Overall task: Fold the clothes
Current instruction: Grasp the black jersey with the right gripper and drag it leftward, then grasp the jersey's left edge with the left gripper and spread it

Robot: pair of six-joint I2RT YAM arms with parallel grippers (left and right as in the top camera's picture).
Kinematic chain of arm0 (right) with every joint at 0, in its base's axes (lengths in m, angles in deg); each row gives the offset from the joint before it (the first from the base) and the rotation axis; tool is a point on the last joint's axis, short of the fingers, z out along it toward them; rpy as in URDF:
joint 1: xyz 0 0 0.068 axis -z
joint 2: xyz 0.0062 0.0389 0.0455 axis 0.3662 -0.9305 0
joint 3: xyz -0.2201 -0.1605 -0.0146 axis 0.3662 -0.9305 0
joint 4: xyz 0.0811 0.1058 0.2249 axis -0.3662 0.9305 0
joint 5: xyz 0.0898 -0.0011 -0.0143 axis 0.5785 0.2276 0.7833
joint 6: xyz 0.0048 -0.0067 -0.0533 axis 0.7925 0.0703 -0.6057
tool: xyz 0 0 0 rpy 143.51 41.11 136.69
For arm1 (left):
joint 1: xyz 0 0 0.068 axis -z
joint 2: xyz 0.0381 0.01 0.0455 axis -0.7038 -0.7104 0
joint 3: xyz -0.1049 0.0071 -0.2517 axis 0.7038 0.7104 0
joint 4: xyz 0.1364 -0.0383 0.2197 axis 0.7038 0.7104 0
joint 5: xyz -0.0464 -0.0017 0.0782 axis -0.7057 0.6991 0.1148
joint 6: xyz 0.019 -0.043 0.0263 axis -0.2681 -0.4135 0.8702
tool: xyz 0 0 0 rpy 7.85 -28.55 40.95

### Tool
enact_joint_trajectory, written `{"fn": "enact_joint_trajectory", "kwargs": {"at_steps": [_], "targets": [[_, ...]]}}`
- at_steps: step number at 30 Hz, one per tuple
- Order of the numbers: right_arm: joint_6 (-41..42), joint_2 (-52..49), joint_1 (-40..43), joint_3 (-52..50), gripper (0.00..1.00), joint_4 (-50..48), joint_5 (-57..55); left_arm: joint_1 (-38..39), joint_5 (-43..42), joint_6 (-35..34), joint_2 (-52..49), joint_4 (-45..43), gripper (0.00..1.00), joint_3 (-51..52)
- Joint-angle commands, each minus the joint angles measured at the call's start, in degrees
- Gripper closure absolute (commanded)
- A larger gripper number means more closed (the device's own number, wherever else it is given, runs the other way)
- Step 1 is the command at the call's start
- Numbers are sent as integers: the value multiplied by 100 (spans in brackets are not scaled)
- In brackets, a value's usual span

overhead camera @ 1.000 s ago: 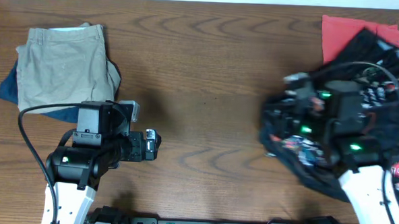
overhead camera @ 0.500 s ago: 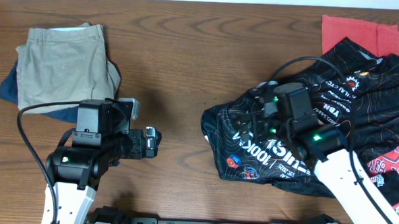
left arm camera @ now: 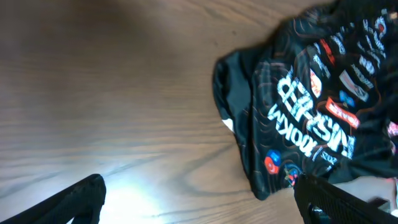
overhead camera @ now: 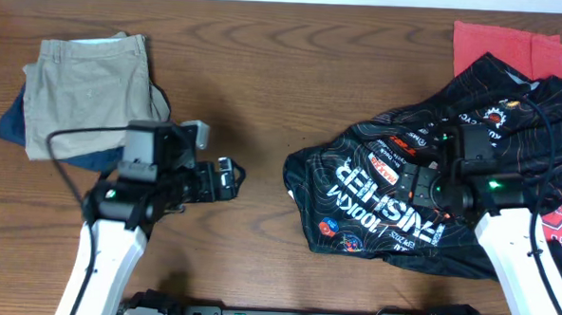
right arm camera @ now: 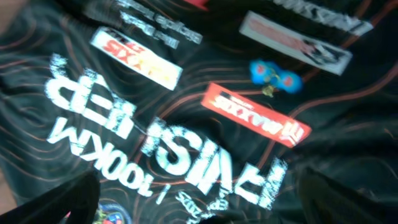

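Observation:
The black jersey lies rumpled over the red T-shirts, so my left gripper needs to pull the corner [overhead camera: 297, 167] that faces the khaki shorts across the wood before folding.
The clothes, a black jersey [overhead camera: 384, 195] with white lettering and small coloured logos, lie crumpled but partly spread on the right half of the table. Its left edge reaches toward the middle. My right gripper [overhead camera: 408, 187] hovers over the lettering, open, with nothing between its fingers. The right wrist view is filled by the jersey [right arm camera: 186, 93], with both dark fingertips [right arm camera: 56, 199] at the lower corners. My left gripper [overhead camera: 233, 172] stands open over bare wood, left of the jersey. In the left wrist view the jersey [left arm camera: 311, 106] lies ahead to the right.
Folded khaki shorts [overhead camera: 89, 92] rest on a navy garment [overhead camera: 11, 127] at the back left. Red T-shirts show behind the jersey at the back right [overhead camera: 500, 44] and at the right edge [overhead camera: 558, 236]. Bare wood [overhead camera: 265, 81] lies between the arms.
My right gripper dragged the jersey leftward, opened, let it go and drew back right. The jersey now lies flatter. My left arm has swung right toward the jersey.

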Motion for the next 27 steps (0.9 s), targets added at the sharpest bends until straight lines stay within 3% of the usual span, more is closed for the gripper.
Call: {"fn": "enact_joint_trajectory", "kwargs": {"at_steps": [1,20,24,27], "targets": [[79,76,168,-4,1,96,-92,323,-240,-74,-501,-243,2,31],[79,76,323,-4,1,382,-105,2002,-234,-203,-3434,-3132,1,31],[79,76,323,-4,1,417,-107,2142,-234,-201,-3786,-3436,19,31],[79,76,323,-4,1,415,-107,2173,-236,-201,-3901,-3541,49,31]]}}
